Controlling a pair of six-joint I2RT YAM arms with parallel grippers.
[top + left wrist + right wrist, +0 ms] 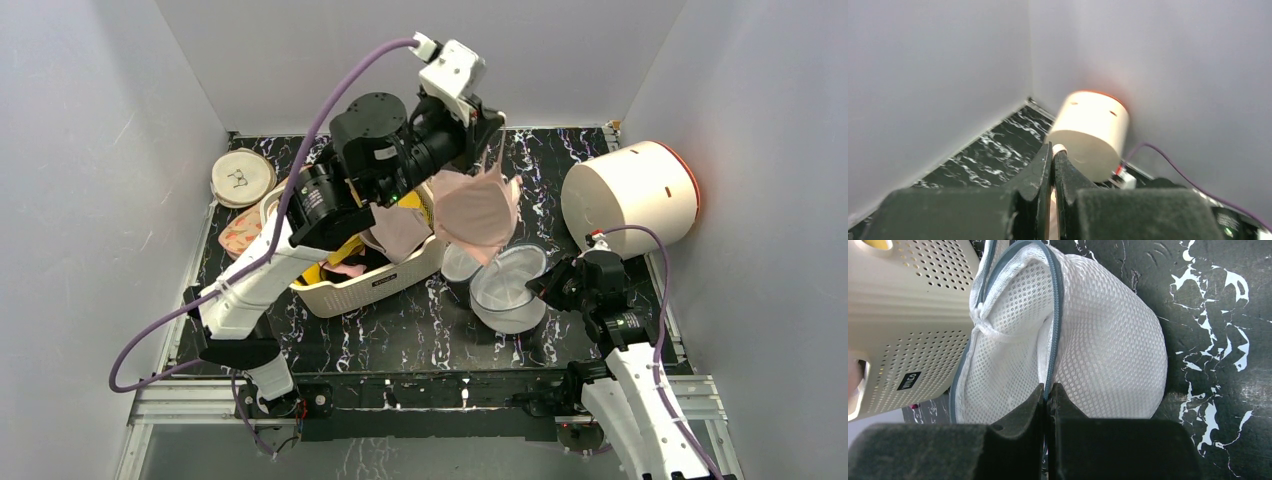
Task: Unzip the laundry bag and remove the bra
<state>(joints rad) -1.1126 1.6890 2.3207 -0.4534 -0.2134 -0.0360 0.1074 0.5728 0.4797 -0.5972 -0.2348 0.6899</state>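
Observation:
My left gripper should keep carrying the pale pink bra (477,212) over the basket (388,248) until the bra rests inside, and then let go, because the bra hangs clear of the laundry bag.
The pale pink bra (478,215) hangs in the air above the table, between the basket and the laundry bag. My left gripper (491,130) is raised high and shut on its top edge; in the left wrist view a thin pale strip of it (1059,148) shows between the closed fingers of the left gripper (1053,150). The whitish mesh laundry bag (508,288) sits open on the dark table, its lid flopped toward the basket. My right gripper (537,287) is shut on the bag's grey zip rim (1054,330), as the right wrist view shows at the right gripper (1048,388).
A cream perforated basket (395,282) holding a yellow garment stands left of the bag, close to it. A large white drum (630,195) lies at the back right. A cream disc (242,176) and a pink patterned disc (240,236) lie at the left. Grey walls enclose the table.

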